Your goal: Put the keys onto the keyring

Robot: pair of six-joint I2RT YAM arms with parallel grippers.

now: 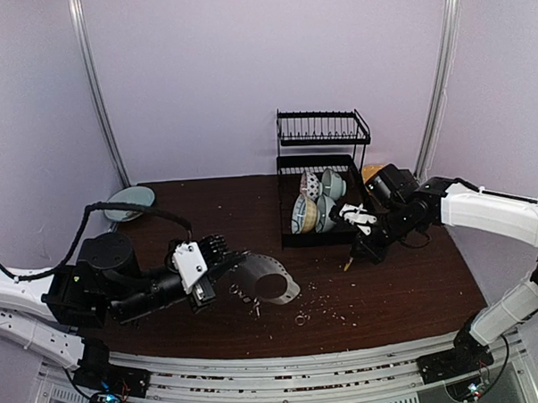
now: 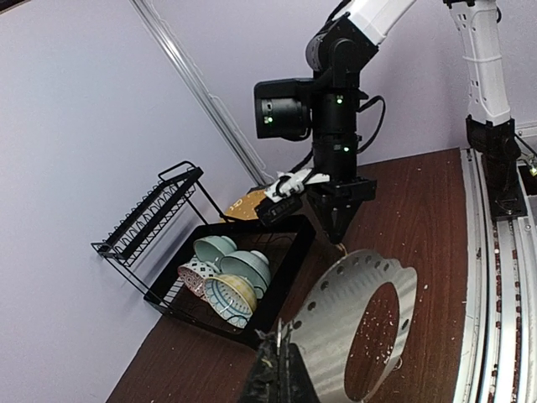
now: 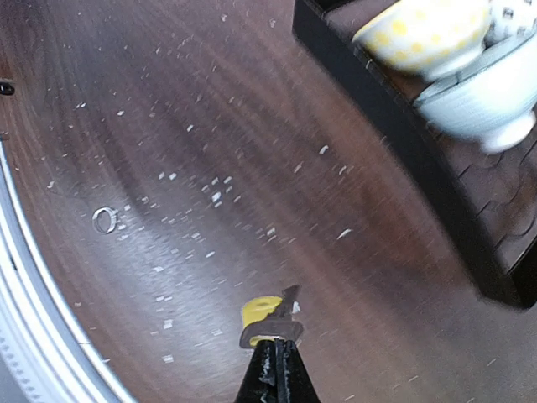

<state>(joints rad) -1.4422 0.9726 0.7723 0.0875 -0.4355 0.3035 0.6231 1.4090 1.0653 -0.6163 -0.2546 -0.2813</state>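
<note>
The yellow tag (image 3: 261, 310) reaches out beyond my right gripper's fingers. So next I put the keys down and grip the tag's loop end, with the loop leading.
The keys (image 3: 262, 311), a small metal key on a yellow plastic tag, hang just above the brown table with my right gripper (image 3: 275, 348) shut on them. In the top view that gripper (image 1: 356, 256) hovers in front of the dish rack, and the keys (image 1: 348, 266) dangle below it. The keyring (image 2: 336, 319) shows as a broad grey metal hoop with small holes along its edge. My left gripper (image 2: 283, 348) is shut on its near rim and holds it tilted over the table. From above, the left gripper (image 1: 234, 267) and the keyring (image 1: 261, 264) sit left of centre, well apart from the keys.
A black dish rack (image 1: 327, 190) with several bowls (image 2: 226, 277) stands at the back right. A tiny loose metal ring (image 3: 104, 220) lies on the table, with white crumbs scattered about, and other small metal keys hang from the keyring in my left gripper. A pale blue plate (image 1: 129, 203) leans at the back left.
</note>
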